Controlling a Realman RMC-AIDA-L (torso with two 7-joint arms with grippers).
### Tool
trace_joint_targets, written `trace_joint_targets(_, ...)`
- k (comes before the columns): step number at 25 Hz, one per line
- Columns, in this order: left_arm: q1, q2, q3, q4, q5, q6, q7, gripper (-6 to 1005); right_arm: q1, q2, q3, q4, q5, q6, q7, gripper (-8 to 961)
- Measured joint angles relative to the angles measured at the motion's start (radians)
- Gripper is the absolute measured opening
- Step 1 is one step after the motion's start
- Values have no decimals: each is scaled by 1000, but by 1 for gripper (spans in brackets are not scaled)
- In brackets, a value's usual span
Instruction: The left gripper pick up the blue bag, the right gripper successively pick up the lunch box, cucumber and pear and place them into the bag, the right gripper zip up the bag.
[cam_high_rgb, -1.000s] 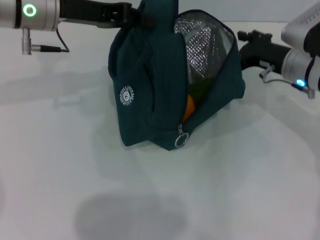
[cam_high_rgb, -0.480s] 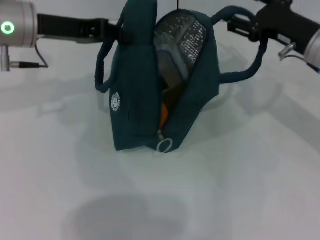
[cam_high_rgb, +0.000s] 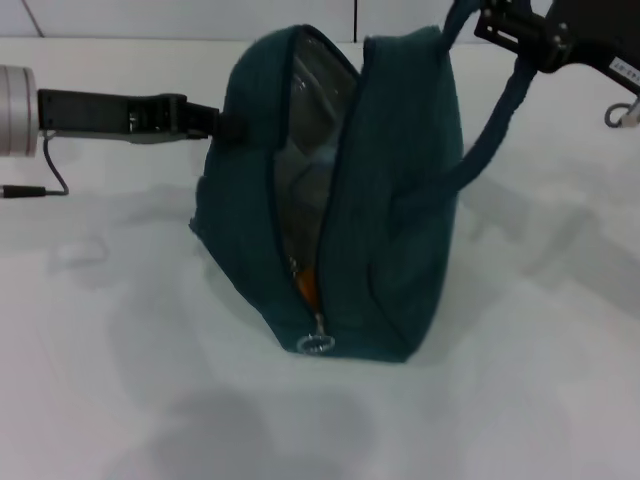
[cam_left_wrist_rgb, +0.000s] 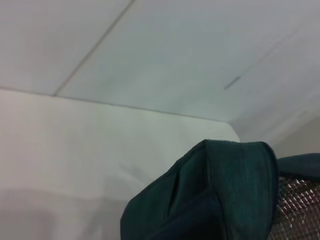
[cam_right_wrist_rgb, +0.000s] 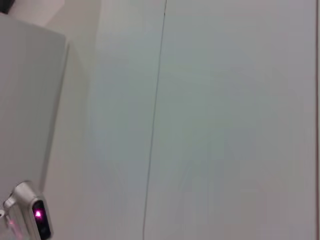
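Note:
The rope handle (cam_high_rgb: 493, 133) is stretched tight to my right gripper and pulls the blue bag crooked. Next, I bring it down, free the gripper and reach for the zipper pull (cam_high_rgb: 316, 343).
The blue bag (cam_high_rgb: 400, 220) stands upright on the white table, its opening a narrow slit facing me. The silver zipper pull (cam_high_rgb: 316, 344) hangs at the slit's lower end. My left gripper (cam_high_rgb: 215, 122) reaches the bag's left side and is shut on it, fingertips hidden by fabric. My right gripper (cam_high_rgb: 492, 22) at the top right is open, with the rope handle (cam_high_rgb: 497, 110) hooked over it, pulled taut. A sliver of the orange pear (cam_high_rgb: 305, 282) shows inside. Whether the pale glossy surface above it is lining or the lunch box I cannot tell. The cucumber is hidden. The left wrist view shows the bag's fabric (cam_left_wrist_rgb: 225, 190) and foil lining (cam_left_wrist_rgb: 297, 210).
The white table (cam_high_rgb: 120, 380) spreads around the bag, with a shadow in front of it. A cable (cam_high_rgb: 30, 190) trails from the left wrist. The right wrist view shows only a pale wall and a small device with a pink light (cam_right_wrist_rgb: 37, 215).
The right gripper has hooked the bag's right handle with its jaws open and pulled it up. The bag has come upright and nearer, and its opening has narrowed to a slit. The left arm has dropped lower.

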Motion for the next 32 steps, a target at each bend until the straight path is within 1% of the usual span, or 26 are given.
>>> trace_joint_targets(6,25,-10,0,-1,-38,79,-6,59,-25,-1,1,24,-7,-85,35,811)
trace_joint_targets(9,38,-27,0,-4,-44,96,-5,59,-43,-3,3,37,-17,-101,52,811)
trace_joint_targets(12,38,-39,3,-30,-44,97,8,59,-44,-5,15,107,-24,-97,55,811)
trace_joint_targets(18,19,-39,1,-65,-44,91,23,59,-36,-7,56,233,-25,-96,67,811)
trace_joint_targets(23,16,-38,0,-66,-44,88,25,59,-31,-19,60,297,-35,-104,139,812)
trace_joint_targets(26,11,-39,0,-67,-44,86,27,59,-19,-24,59,313,-113,-129,227,812)
trace_joint_targets(29,10,-39,0,-67,-44,86,30,59,2,-23,62,318,-194,-183,303,811)
trace_joint_targets(32,11,-39,0,-67,-44,86,36,59,10,-22,64,319,-211,-230,332,811)
